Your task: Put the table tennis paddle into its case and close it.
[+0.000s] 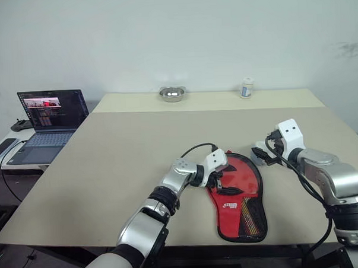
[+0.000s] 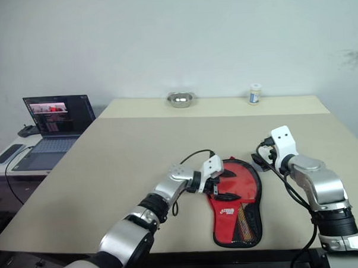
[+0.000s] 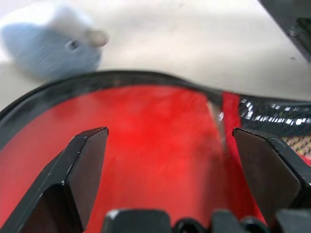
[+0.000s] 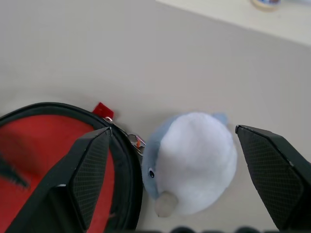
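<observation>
My right gripper's open fingers have the plush charm, which hangs from the zip pull, between them. I should now lower them until they close around the plush charm's body.
The case lies flat near the table's front edge, red with a white logo, black mesh and black edging, its round end pointing away from me. A smooth red surface fills that round end; I cannot tell whether it is the table tennis paddle or the case's fabric. My left gripper hovers open just over this red area, reaching in from the left. A small white and blue plush charm hangs from the zip pull at the case's far rim. My right gripper stands open directly above the charm.
An open laptop sits on a side table at the left, with a dark remote beside it. A metal bowl and a small white bottle stand at the table's far edge.
</observation>
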